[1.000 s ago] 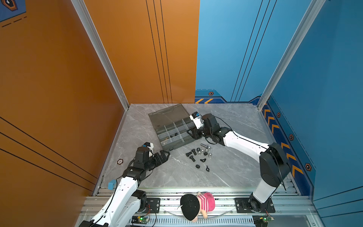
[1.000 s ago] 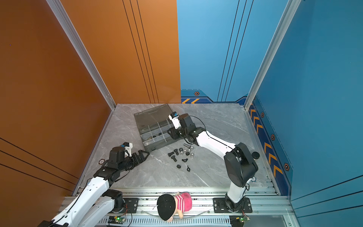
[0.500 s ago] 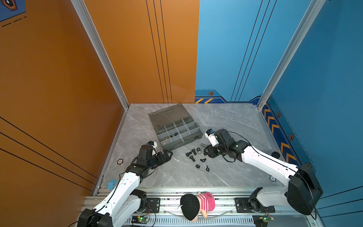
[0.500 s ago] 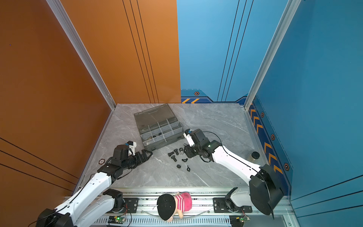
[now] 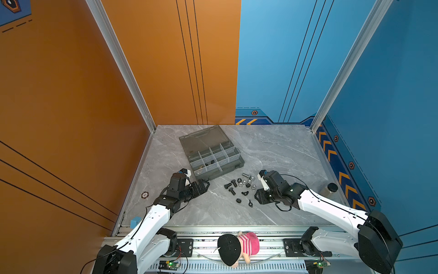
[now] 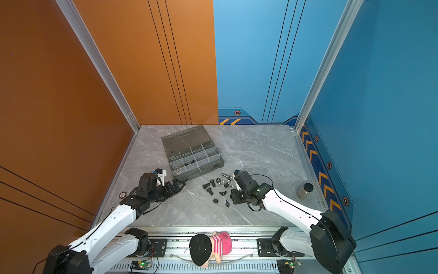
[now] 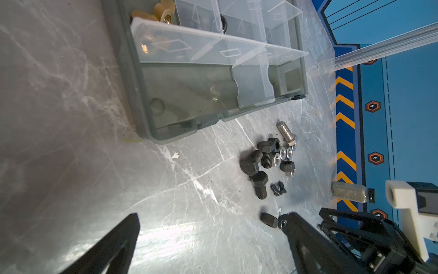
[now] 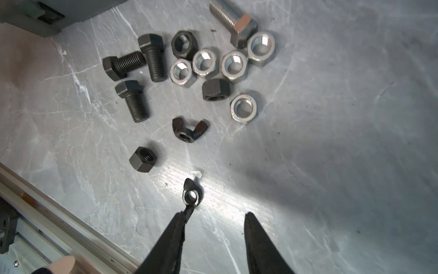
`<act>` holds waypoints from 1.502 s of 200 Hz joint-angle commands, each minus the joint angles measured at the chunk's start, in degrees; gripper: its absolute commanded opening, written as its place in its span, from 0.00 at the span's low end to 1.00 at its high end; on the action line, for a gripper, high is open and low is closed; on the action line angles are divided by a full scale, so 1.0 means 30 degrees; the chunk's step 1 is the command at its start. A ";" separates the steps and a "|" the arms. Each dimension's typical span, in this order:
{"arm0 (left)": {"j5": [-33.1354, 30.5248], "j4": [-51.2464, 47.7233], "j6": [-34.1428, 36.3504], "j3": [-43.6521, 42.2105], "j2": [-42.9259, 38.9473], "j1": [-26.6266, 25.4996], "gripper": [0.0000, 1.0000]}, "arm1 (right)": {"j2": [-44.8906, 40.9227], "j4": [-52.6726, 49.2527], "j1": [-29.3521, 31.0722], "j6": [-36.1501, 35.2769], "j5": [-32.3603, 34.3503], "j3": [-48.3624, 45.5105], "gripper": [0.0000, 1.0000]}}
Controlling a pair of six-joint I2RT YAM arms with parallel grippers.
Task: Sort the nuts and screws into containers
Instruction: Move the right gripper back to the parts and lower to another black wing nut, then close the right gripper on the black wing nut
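The nearest black wing nut lies free, its wings [image 8: 188, 184] in line with the right gripper's fingers, so the robot should keep moving toward it until they straddle its ring [image 8: 191, 197].
The screws and nuts lie loose on the marble: three black bolts [image 8: 132, 99], a silver bolt [image 8: 233, 20], silver nuts [image 8: 234, 64], black nuts [image 8: 142, 159] and a black wing nut [image 8: 188, 129]. Another black wing nut [image 8: 190, 195] lies right at the tip of one finger of my right gripper [image 8: 215, 214], which is open with nothing between its fingers. The grey organiser case [image 5: 211, 154] with its containers stands open behind the pile, and brass wing nuts [image 7: 163, 13] sit in one cell. My left gripper [image 7: 211, 215] is wide open and empty near the case's front corner.
A small glass jar with a black lid [image 5: 329, 189] stands at the right edge of the table. A plush toy [image 5: 237, 246] lies on the front rail. A blue block [image 5: 134, 223] sits at the front left corner.
My right gripper has come away from the case and moved toward the front, down beside the pile. My left gripper has edged forward toward the case's front corner.
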 commanded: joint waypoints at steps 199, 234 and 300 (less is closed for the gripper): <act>-0.0304 0.0655 0.0092 0.0425 0.0524 -0.0605 0.98 | 0.4428 0.2922 0.2631 0.1166 0.2430 0.1046 0.35; -0.0318 0.0644 0.0092 0.0433 0.0526 -0.0623 0.98 | 0.4548 0.3037 0.2629 0.1101 0.2411 0.0995 0.30; -0.0358 0.0567 0.0125 0.0425 0.0495 -0.0648 0.98 | 0.4887 0.3330 0.2652 0.1083 0.2291 0.1064 0.25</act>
